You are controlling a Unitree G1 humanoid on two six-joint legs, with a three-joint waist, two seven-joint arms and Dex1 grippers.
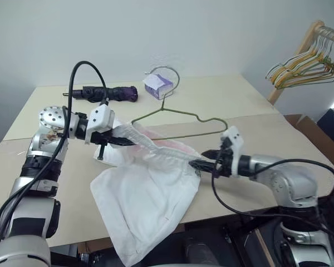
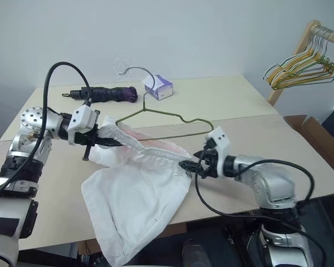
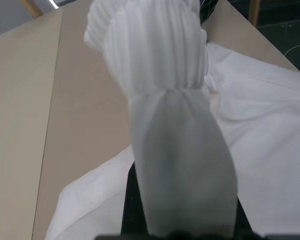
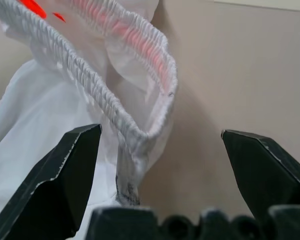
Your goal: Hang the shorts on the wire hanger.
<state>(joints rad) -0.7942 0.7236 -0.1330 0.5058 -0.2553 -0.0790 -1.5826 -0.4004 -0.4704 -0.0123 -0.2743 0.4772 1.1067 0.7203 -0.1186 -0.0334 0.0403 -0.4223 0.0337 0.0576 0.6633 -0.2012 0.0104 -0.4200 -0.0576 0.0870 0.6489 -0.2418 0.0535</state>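
Observation:
The shorts' waistband loop [image 1: 166, 147] is wide open around a loose bend at its end [image 4: 142, 137]. The loop will draw into a narrow slot when I pull it tight.
The white shorts [image 1: 145, 194] are stretched by their gathered waistband between my two grippers. The cloth below sags onto the table [image 1: 256, 100] and over its front edge. My left gripper [image 1: 118, 139] is shut on the waistband's left end, and the cloth [image 3: 165, 100] covers its fingers. My right gripper [image 1: 203, 161] is open at the waistband's right end. The right wrist view shows its black fingers [image 4: 65, 170] spread wide, with the waistband loop [image 4: 140, 45] just ahead of them and unclamped. The wire hanger [image 1: 181, 112] is up in the air above the table just behind the shorts.
A small white-purple tissue box [image 1: 158, 85] sits by the hanger's hook. A dark purple folded umbrella [image 1: 108, 93] lies at the back left. A wooden rack with bunched coloured hangers [image 1: 303, 67] stands at the far right, beyond the table.

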